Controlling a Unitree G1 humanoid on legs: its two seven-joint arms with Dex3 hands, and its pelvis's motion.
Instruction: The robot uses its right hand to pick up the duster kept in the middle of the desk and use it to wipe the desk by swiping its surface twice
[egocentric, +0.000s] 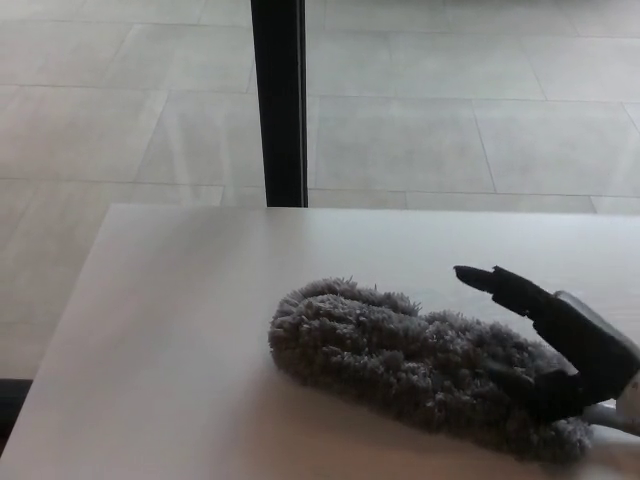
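The duster (415, 367) will keep its long shape when I swipe the desk, because its fluffy head lies straight in line with the thin handle (611, 419).
A fluffy grey duster (400, 355) lies on the pale desk (180, 330), its head pointing left and its thin handle (612, 417) running off toward the lower right. My right hand (560, 345) has come in from the right and hangs over the duster's right end, near where the head meets the handle. Its black fingers (500, 283) are spread apart, one reaching up and left, another lower against the fluff. Nothing is held in it. My left hand does not show.
A black vertical post (279, 100) stands beyond the desk's far edge. Grey floor tiles (420, 120) lie past it. The desk's left edge runs diagonally down to the lower left corner.
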